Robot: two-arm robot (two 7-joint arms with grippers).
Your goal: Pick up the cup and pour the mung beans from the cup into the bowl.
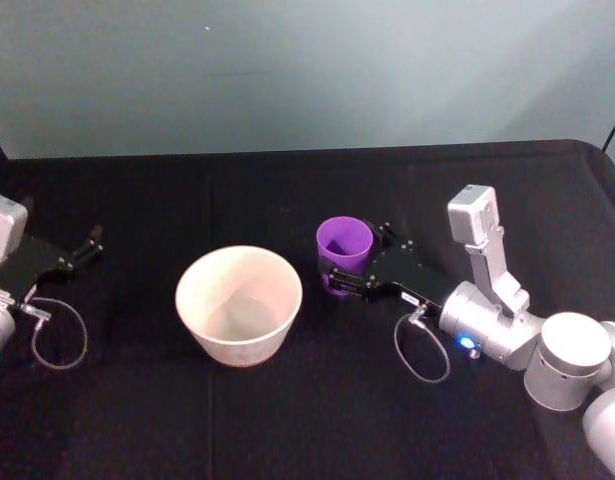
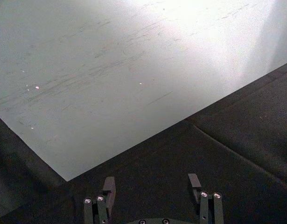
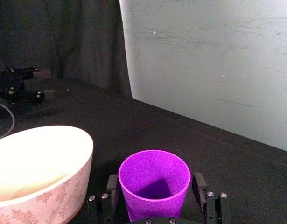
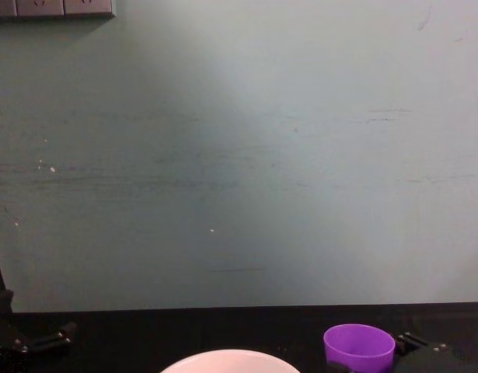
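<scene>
I can see deep into the purple cup's inside point(image 3: 155, 184), down to a dark patch point(image 3: 158, 193), so I should expect a thin layer of mung beans at the cup's bottom.
The purple cup point(image 1: 344, 242) stands upright on the black table, just right of the pale bowl point(image 1: 239, 300). My right gripper point(image 1: 355, 257) reaches in from the right and is open, with one finger on each side of the cup's lower half. In the right wrist view the cup point(image 3: 155, 179) sits between the fingers point(image 3: 112, 185), and the bowl point(image 3: 40, 158) is close beside it. The cup's inside looks plain purple and shadowed; the mung beans are out of view. My left gripper point(image 1: 90, 243) rests open at the table's far left, holding nothing.
Black cloth point(image 1: 307, 190) covers the table, which meets a pale wall point(image 1: 307, 70) at the back. A loose cable loop point(image 1: 59, 345) lies by the left arm and another point(image 1: 419, 350) by the right wrist. The table's right edge point(image 1: 612, 180) is near the right arm.
</scene>
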